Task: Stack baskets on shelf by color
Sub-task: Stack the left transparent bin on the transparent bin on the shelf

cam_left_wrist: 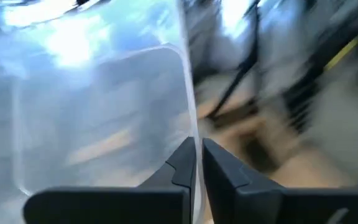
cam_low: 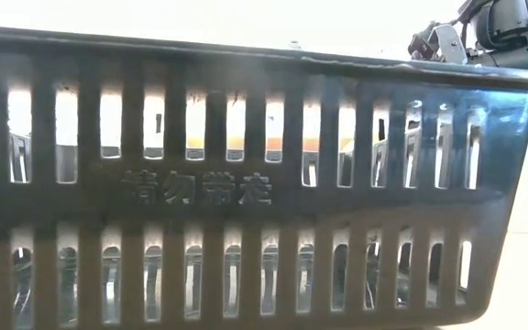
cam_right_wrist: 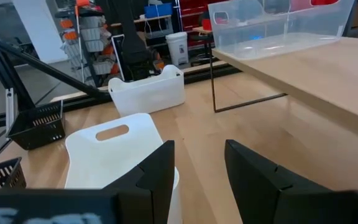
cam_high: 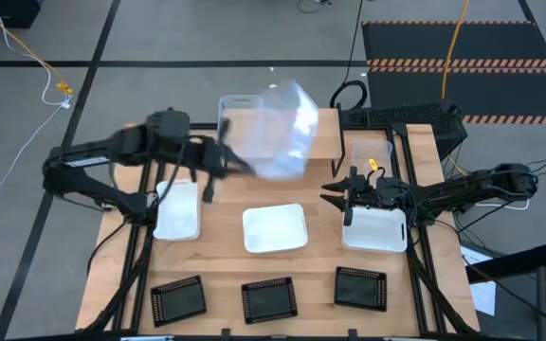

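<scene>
My left gripper should keep moving the clear basket (cam_high: pixel 288 133), which hangs by its rim above the shelf, toward the standing clear basket (cam_high: pixel 241 102) until it sits nested inside.
My left gripper (cam_high: pixel 245 166) is shut on a clear basket (cam_high: pixel 282 133), which it holds tilted in the air over the wooden shelf (cam_high: pixel 325 137). A second clear basket (cam_high: pixel 237 109) stands on the shelf's left end. A third (cam_high: pixel 368 156) stands on the table right of the shelf. Three white baskets (cam_high: pixel 178 208) (cam_high: pixel 275 227) (cam_high: pixel 375 227) lie in a middle row. Three black baskets (cam_high: pixel 178 298) (cam_high: pixel 269 298) (cam_high: pixel 361 287) sit along the near edge. My right gripper (cam_high: pixel 335 192) hovers open beside the right white basket, touching nothing. My left gripper (cam_left_wrist: pixel 197 146) pinches the clear basket's thin side wall (cam_left_wrist: pixel 191 118) at its rim. One finger is inside the basket and one outside. The fingers come level from the table's left. The basket is lifted clear and tilted above the shelf.
The low view is filled by a black basket's slotted wall (cam_low: pixel 246 192) close to the camera. The right wrist view shows the shelf's plank (cam_right_wrist: pixel 316 68) and its thin black leg (cam_right_wrist: pixel 212 81), with bare tabletop beneath. Cables and a striped mat lie beyond the far edge.
</scene>
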Robot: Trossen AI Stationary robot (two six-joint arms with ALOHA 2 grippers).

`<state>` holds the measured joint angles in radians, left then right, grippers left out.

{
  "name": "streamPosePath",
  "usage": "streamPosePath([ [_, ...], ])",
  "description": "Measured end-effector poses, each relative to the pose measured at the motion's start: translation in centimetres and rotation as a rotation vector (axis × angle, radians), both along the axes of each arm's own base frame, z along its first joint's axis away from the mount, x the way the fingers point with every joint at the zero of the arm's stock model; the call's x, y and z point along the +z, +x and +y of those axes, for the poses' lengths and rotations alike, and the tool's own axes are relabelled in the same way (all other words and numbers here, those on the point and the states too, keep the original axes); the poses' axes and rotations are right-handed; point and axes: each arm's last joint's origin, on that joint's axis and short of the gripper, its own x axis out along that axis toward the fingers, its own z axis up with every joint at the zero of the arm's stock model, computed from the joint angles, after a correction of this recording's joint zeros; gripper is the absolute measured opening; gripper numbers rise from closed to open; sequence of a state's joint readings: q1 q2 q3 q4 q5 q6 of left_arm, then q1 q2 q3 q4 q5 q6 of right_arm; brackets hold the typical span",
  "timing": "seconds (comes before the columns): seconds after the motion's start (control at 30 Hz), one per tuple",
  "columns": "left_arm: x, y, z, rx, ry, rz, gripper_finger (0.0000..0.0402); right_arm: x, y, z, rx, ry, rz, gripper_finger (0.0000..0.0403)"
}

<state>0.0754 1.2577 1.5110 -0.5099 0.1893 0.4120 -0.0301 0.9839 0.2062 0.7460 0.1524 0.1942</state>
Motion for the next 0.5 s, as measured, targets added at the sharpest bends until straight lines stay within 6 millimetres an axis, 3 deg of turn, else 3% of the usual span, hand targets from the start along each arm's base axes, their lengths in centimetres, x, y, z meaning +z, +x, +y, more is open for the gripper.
streamPosePath([
  [0.07,0.3,-1.3,1.2,0.176,0.154,0.07,0.0023,-0.1,0.0,0.0,0.0,-0.001,0.014,0.0134],
  [0.17,-0.9,-2.7,3.3,0.356,0.252,0.26,0.002,-0.1,0.0,0.0,-0.001,-0.004,0.014,0.0134],
  [0.27,-2.0,-3.3,5.4,0.416,0.267,0.385,0.0007,-0.1,0.0,0.0,-0.002,-0.004,0.007,0.0134],
  [0.5,-3.8,-2.4,9.1,0.427,0.24,0.49,0.0006,0.0,0.0,0.0,-0.003,-0.005,-0.004,0.0134],
])
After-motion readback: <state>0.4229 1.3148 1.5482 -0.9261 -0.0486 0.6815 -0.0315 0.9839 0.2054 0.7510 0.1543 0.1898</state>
